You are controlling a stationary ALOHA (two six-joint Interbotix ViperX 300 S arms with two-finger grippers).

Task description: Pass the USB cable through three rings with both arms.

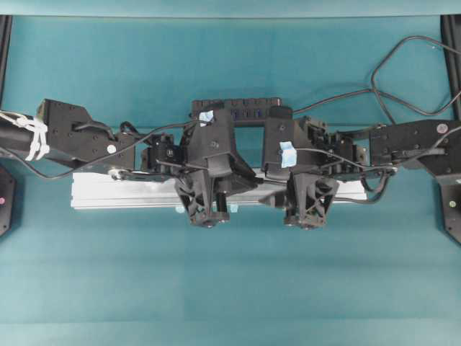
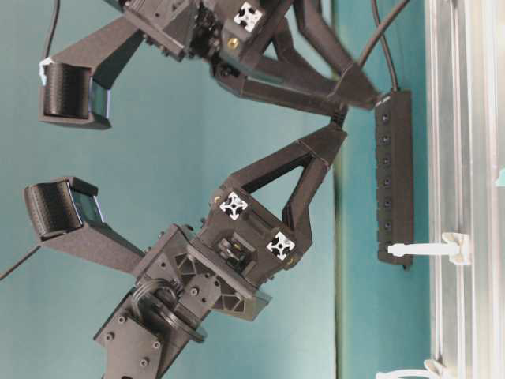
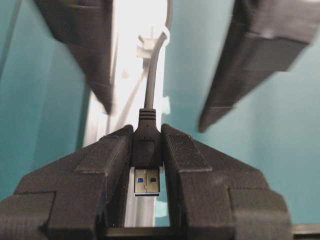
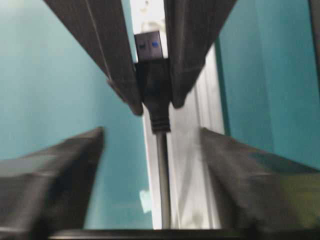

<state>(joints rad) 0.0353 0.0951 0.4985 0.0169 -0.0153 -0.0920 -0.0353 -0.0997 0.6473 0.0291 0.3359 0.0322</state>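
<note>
My left gripper's fingers cover the USB plug's sides (image 3: 146,147), so next my right gripper takes the cable (image 3: 151,87) behind the plug to feed the plug's tip into the next ring.
My left gripper (image 3: 147,131) is shut on the dark USB plug (image 3: 148,150); its metal tip with a blue insert points back between the fingers. From the plug, the grey USB cable (image 3: 150,85) runs along the silver rail (image 3: 125,75) to a whitish ring (image 3: 150,42). My right gripper (image 4: 151,132) faces the left one, open. Its blurred fingers (image 4: 75,165) stand on both sides of the cable (image 4: 162,175), just behind the plug (image 4: 152,75), without touching it. From overhead, both grippers (image 1: 207,216) (image 1: 306,216) hang over the rail's (image 1: 122,191) front edge.
A black multi-port hub (image 1: 238,109) lies behind the rail, with loose black wire (image 1: 389,79) looping at the back right. Two white rings (image 2: 454,249) (image 2: 410,373) stand on the rail in the table-level view. Teal cloth (image 1: 230,288) covers the table.
</note>
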